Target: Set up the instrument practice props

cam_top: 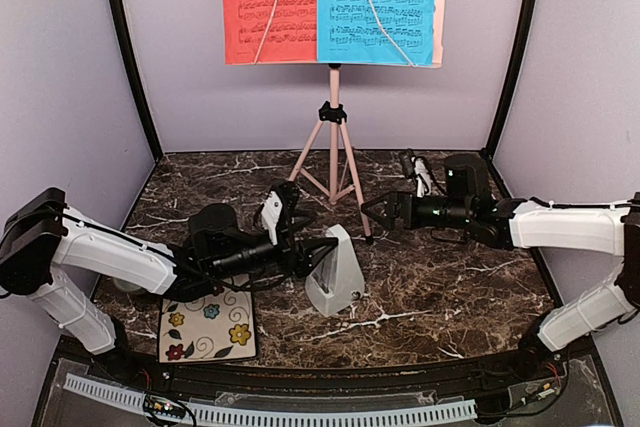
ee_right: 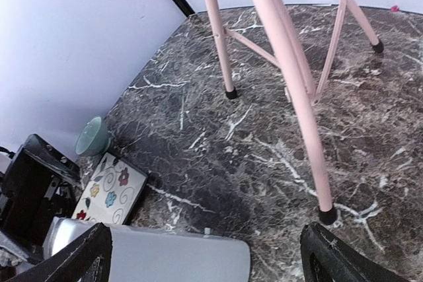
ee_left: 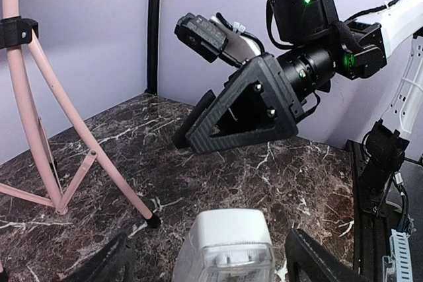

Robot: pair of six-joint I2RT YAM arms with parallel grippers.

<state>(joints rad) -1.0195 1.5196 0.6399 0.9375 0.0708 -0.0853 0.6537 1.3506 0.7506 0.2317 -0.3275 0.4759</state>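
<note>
My left gripper straddles the clear cover (ee_left: 236,263) while the metronome stands free, so my right gripper should brace the metronome's top (cam_top: 341,234) before I pull the cover off.
The pale pink music stand (cam_top: 333,127) rises at the back centre on its tripod. On its desk hang a red sheet (cam_top: 268,2) and a blue sheet (cam_top: 375,2) side by side. The white pyramid metronome (cam_top: 335,272) stands upright on the marble in front of the tripod. My left gripper (cam_top: 312,252) is open around its top, and the left wrist view shows a gap between the metronome (ee_left: 228,242) and each finger. My right gripper (cam_top: 378,215) hangs open and empty just right of the metronome, beside the front tripod leg (ee_right: 301,97).
A floral tile (cam_top: 208,322) lies at the front left, under my left arm. A small pale green bowl (ee_right: 92,135) sits by the left wall beyond it. The tripod's three feet spread over the back centre. Lilac walls close in the left, back and right.
</note>
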